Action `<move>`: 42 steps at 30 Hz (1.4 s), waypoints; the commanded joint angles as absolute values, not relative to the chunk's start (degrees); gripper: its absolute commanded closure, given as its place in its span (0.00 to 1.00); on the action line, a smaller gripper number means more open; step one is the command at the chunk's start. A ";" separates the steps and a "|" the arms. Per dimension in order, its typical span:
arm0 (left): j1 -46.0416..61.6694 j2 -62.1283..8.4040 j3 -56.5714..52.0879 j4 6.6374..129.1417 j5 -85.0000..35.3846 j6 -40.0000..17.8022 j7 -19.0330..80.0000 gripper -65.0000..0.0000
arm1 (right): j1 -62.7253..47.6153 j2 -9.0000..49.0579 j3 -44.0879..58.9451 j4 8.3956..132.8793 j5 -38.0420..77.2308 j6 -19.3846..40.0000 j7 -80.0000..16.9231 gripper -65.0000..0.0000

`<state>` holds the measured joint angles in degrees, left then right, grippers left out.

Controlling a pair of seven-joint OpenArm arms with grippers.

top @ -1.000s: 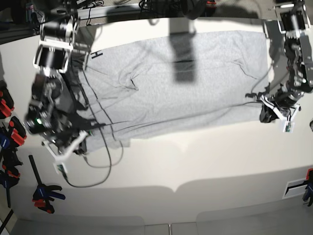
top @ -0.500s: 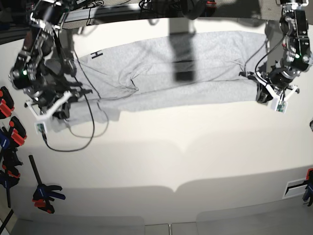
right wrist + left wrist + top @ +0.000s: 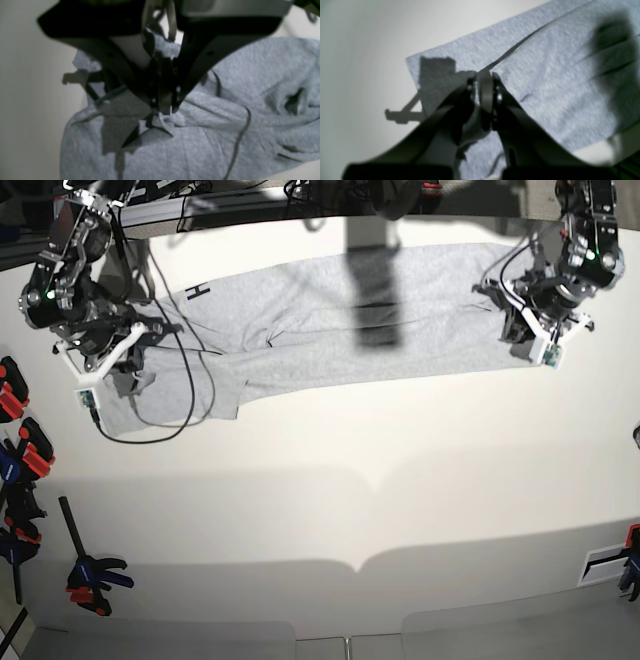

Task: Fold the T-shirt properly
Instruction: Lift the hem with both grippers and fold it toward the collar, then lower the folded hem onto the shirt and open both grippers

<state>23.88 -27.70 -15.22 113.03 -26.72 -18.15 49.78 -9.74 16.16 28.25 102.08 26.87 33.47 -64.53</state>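
My grippers are holding opposite ends of the T-shirt's fold. My left gripper should carry on pulling the fold's end (image 3: 505,358) tight until its creases (image 3: 272,335) are flat, then let go.
The light grey T-shirt (image 3: 330,330) lies as a long folded band across the far side of the white table, with a black "H" (image 3: 198,290) showing near its left end. My left gripper (image 3: 518,330) is at the band's right end, shut on a folded fabric edge (image 3: 557,87) in the left wrist view, where the gripper (image 3: 485,82) pinches it. My right gripper (image 3: 122,378) is at the left end, shut on a bunched fold of the shirt (image 3: 225,130); the right wrist view shows this gripper (image 3: 162,110) low over creased cloth.
A black cable (image 3: 170,420) loops from the right arm over the shirt's left end and onto the table. Clamps lie along the left edge (image 3: 20,450) and front left (image 3: 90,575). A dark shadow (image 3: 375,290) crosses the shirt's middle.
Both grippers have moved toward the far edge with the shirt's near edge held. The shirt has gone from a wide spread to a narrower folded band.
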 commanded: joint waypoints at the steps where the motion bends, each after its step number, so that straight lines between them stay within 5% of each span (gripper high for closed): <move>1: 24.21 -28.40 -15.84 114.50 -26.83 -17.93 48.95 1.00 | -9.41 16.99 28.53 103.28 27.24 33.91 -63.46 1.00; 12: 26.52 -28.45 -16.14 116.14 -16.84 -11.00 50.96 1.00 | -9.39 17.02 28.56 103.28 24.84 33.87 -63.46 1.00; 42: 26.85 -28.42 -16.14 116.14 -13.52 -9.80 58.70 1.00 | -9.69 17.15 31.55 103.28 24.23 33.41 -66.63 1.00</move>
<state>26.96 -27.49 -15.51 115.04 -14.33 -10.55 58.96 -10.31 16.16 30.98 102.08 24.23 33.41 -67.24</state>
